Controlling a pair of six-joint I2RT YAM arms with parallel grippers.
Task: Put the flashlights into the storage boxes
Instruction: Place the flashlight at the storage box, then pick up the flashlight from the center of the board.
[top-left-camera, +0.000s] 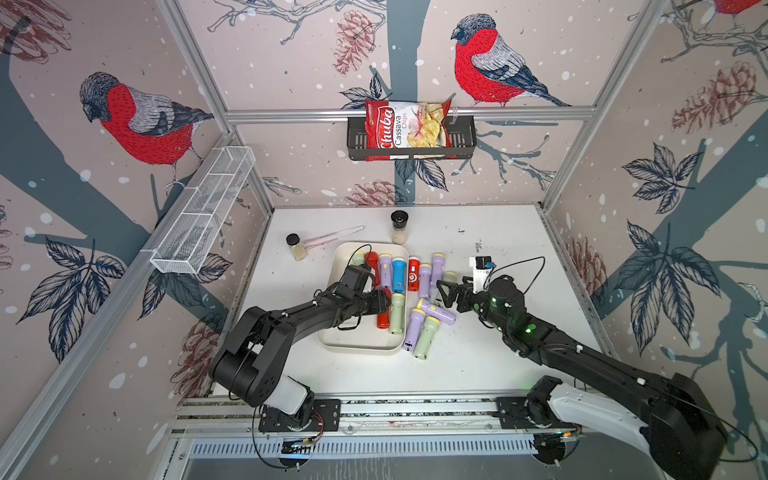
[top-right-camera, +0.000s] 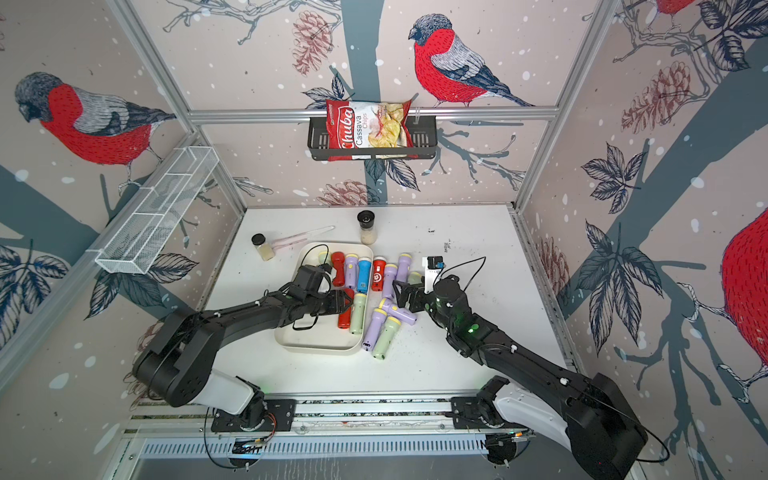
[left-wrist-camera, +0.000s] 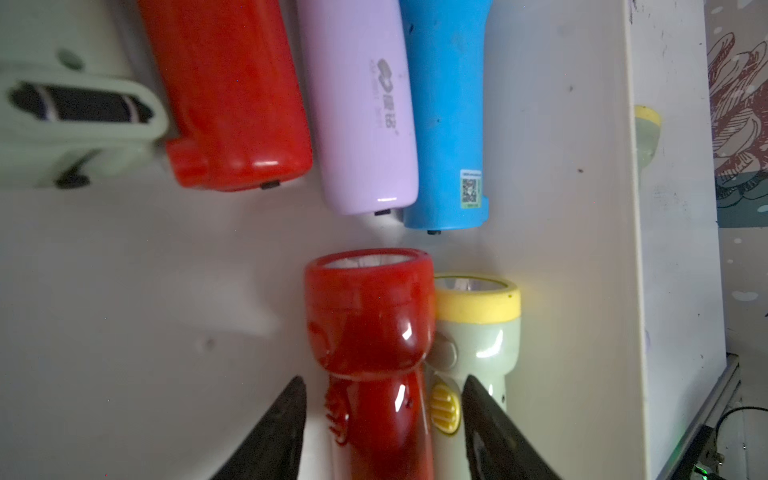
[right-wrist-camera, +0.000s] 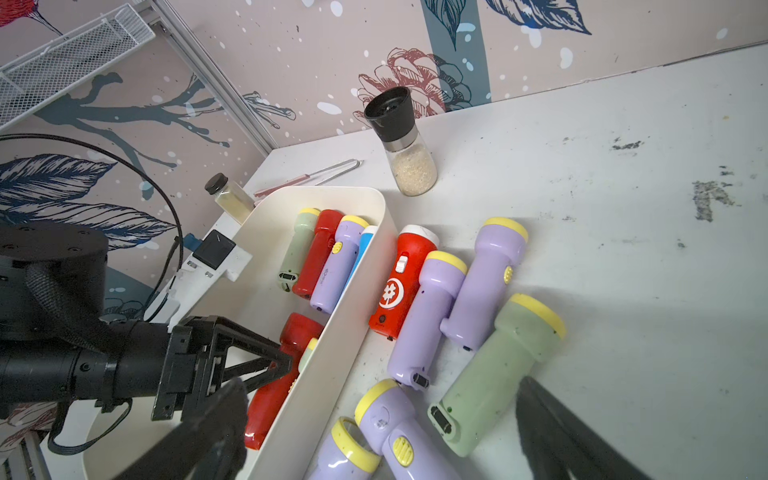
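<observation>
The red flashlight (left-wrist-camera: 372, 320) lies snug against the pale green one, so my left gripper should move the red flashlight onto the box's empty bottom (left-wrist-camera: 168, 344) to make room.
The cream storage box (top-left-camera: 361, 345) lies mid-table, and four flashlights line its far end, among them a blue one (top-left-camera: 398, 274). Nearer in the box, a red flashlight (left-wrist-camera: 370, 332) lies beside a pale green one (left-wrist-camera: 478, 332). My left gripper (left-wrist-camera: 383, 380) is open and straddles the red one, with a gap showing on one side. Several lilac, red and green flashlights (top-left-camera: 424, 324) lie loose on the table just right of the box. My right gripper (right-wrist-camera: 380, 382) hangs wide open over a lilac one (right-wrist-camera: 399, 436) and holds nothing.
Two black-capped jars (top-left-camera: 399, 228) (top-left-camera: 296, 247) and a pair of pink-handled tongs are behind the box. A small white device (top-left-camera: 482, 268) is mounted on the right wrist. A white mesh basket (top-left-camera: 203, 212) hangs on the left wall. A black basket with a chips bag (top-left-camera: 405, 124) hangs at the back.
</observation>
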